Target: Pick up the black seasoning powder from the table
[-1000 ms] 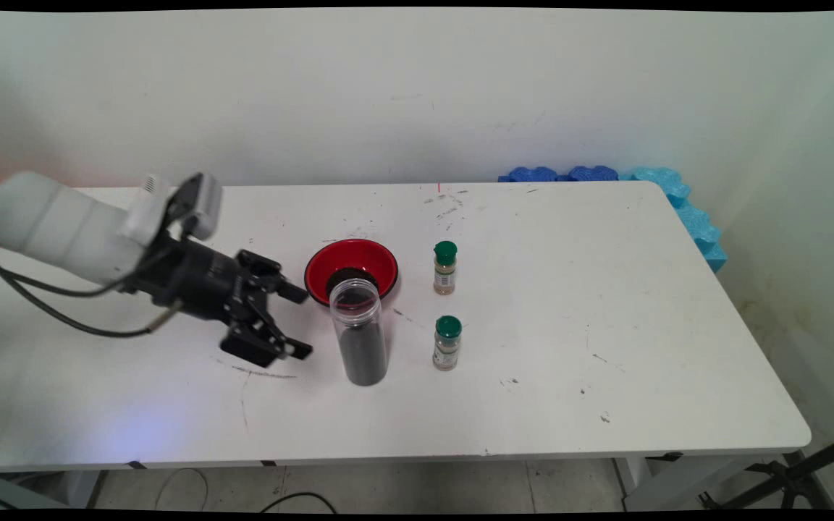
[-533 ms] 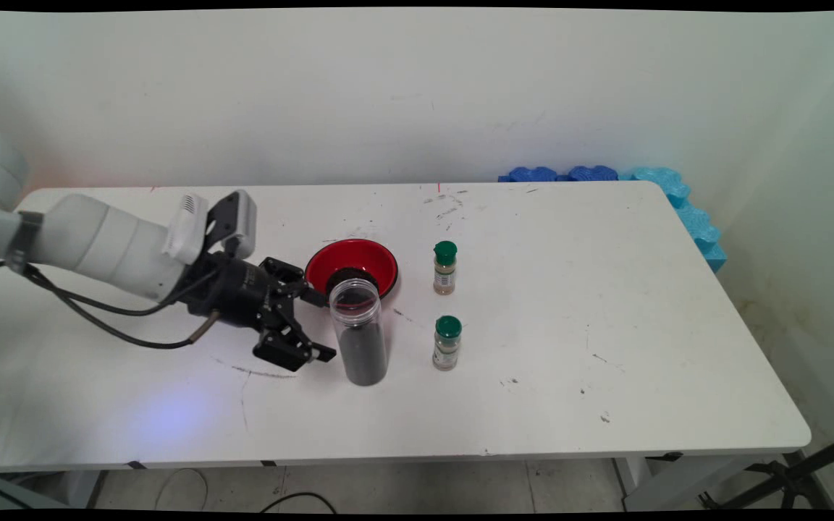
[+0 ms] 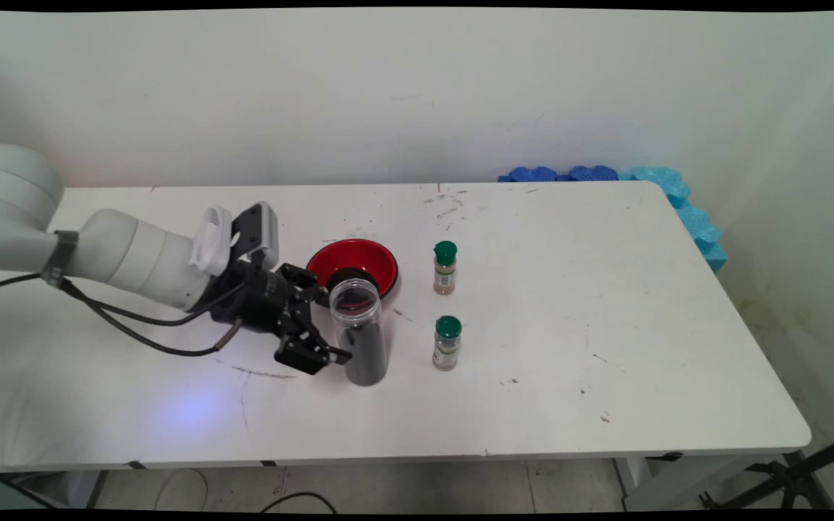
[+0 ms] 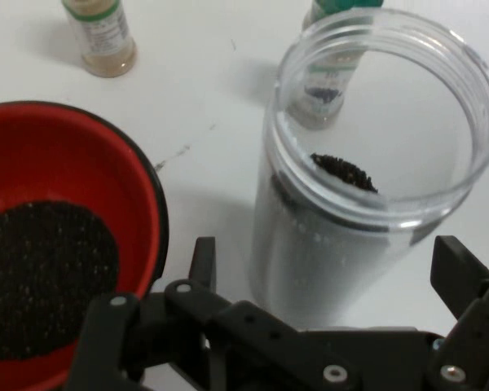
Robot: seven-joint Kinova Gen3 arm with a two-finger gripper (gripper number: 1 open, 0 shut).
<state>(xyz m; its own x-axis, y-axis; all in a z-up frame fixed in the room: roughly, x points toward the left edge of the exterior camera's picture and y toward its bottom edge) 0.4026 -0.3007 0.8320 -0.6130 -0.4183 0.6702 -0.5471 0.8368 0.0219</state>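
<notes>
When I tilt the jar, the dark grains [image 3: 365, 350] should slide along the jar's side and stream out freely: separate grains show below the jar's opening [image 3: 355, 294].
A tall clear plastic jar [image 3: 360, 333] without a lid stands on the white table [image 3: 605, 325], about two-thirds full of dark grains [image 4: 342, 171]. My gripper [image 3: 329, 327] is open and level with the jar's middle, one finger on each side of it, neither visibly pressing it. In the hand view the jar [image 4: 367, 179] fills the gap between my gripper's [image 4: 326, 273] fingers. Just behind the jar sits a red bowl [image 3: 352, 266] holding a dark heap; it lies at the left of the hand view, bowl [image 4: 73, 179].
Two small spice bottles with green caps stand right of the jar, one farther back [image 3: 445, 268], one nearer [image 3: 447, 343]. Blue foam pieces [image 3: 649, 188] line the table's far right corner. Black cables [image 3: 120, 329] hang under the arm.
The arm has moved right toward the jar, bringing the open fingers from left of it to either side of it. Jar, bowl and bottles have not moved.
</notes>
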